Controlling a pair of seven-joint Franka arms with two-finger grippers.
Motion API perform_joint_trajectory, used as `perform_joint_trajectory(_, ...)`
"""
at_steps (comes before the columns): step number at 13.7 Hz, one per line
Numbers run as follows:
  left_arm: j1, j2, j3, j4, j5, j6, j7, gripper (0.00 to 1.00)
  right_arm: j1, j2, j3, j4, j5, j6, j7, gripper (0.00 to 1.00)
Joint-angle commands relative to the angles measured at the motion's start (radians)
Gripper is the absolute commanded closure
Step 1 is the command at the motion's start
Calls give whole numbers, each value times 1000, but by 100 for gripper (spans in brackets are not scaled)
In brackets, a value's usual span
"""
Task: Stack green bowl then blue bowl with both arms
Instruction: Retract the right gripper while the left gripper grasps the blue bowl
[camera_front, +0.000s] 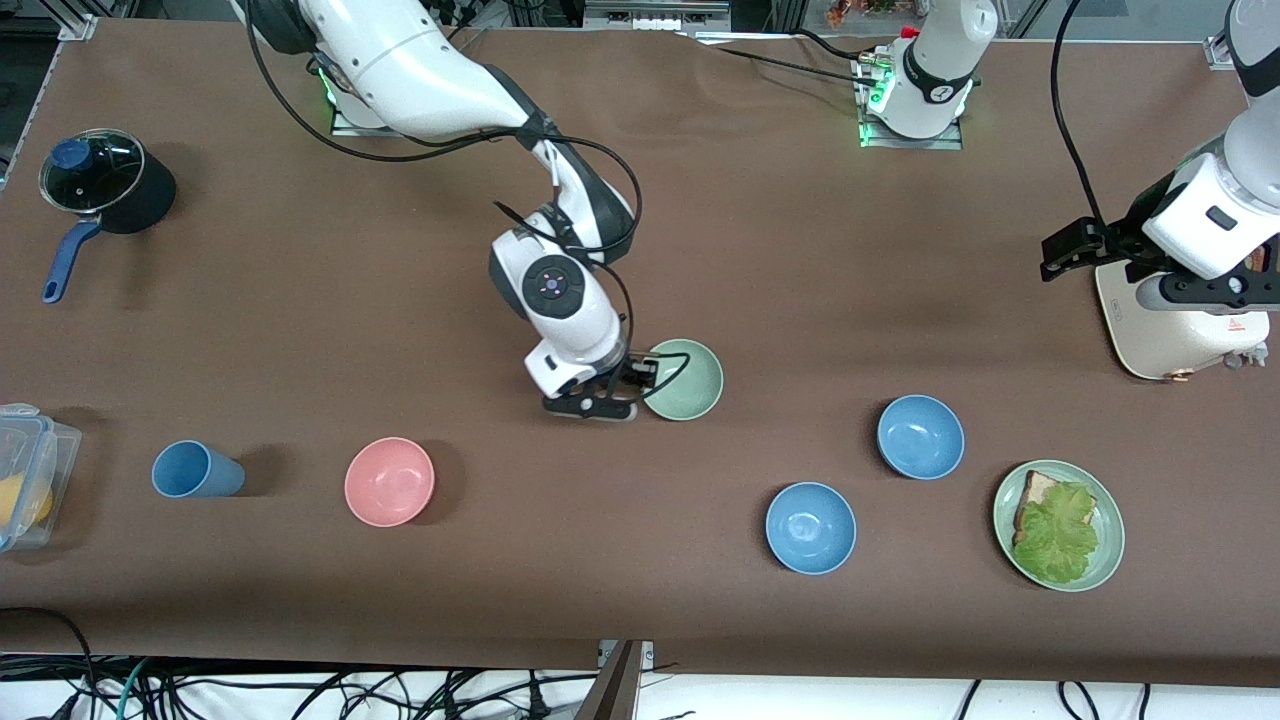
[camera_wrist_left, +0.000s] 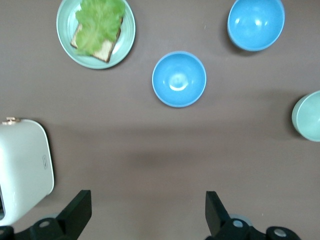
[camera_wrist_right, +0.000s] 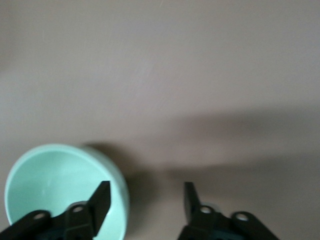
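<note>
The blue bowl (camera_front: 920, 437) will fit inside the green bowl and cover it when I stack them, because the green bowl's rim (camera_front: 721, 377) is as wide as the blue bowl.
The green bowl (camera_front: 690, 380) stands upright near the table's middle; it also shows in the right wrist view (camera_wrist_right: 55, 185) and in the left wrist view (camera_wrist_left: 307, 116). My right gripper (camera_front: 625, 392) (camera_wrist_right: 146, 202) is open and low at the bowl's rim, one finger over the inside and the other outside it. Two blue bowls stand nearer the front camera toward the left arm's end: one (camera_front: 920, 436) (camera_wrist_left: 179, 79) and one (camera_front: 810, 527) (camera_wrist_left: 256, 22). My left gripper (camera_front: 1062, 250) (camera_wrist_left: 147, 212) is open and empty, raised over bare table beside a white appliance.
A white appliance (camera_front: 1180, 320) stands at the left arm's end. A green plate (camera_front: 1105, 555) holds bread and lettuce. A pink bowl (camera_front: 389, 481), a blue cup (camera_front: 195, 470), a plastic box (camera_front: 25, 470) and a lidded black pot (camera_front: 105, 185) are toward the right arm's end.
</note>
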Motion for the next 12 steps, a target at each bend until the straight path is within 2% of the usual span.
perform_joint_trajectory(1, 1, 96, -2, 26, 17, -39, -1, 0, -46, -165, -57, -30, -16, -184, -21, 0)
perform_joint_trajectory(3, 3, 154, -2, 26, 8, -26, 3, 0, -67, -238, -112, -40, 2, -313, -162, 0)
perform_joint_trajectory(6, 12, 319, -2, 25, 8, 238, 3, 0, -145, -408, -119, -167, 5, -357, -272, 0)
perform_joint_trajectory(8, 19, 395, -2, 26, 9, 388, 3, 0, -232, -537, -120, -278, 36, -390, -465, 0)
perform_joint_trajectory(10, 26, 472, -2, 23, 8, 477, 3, 0, -296, -622, -143, -309, 59, -502, -595, 0)
perform_joint_trajectory(11, 30, 507, -2, 20, 5, 494, -1, 0, -311, -653, -145, -307, 52, -551, -594, 0)
perform_joint_trajectory(12, 30, 527, -2, 9, -16, 505, 0, 0, -351, -667, -119, -304, 48, -588, -587, 0)
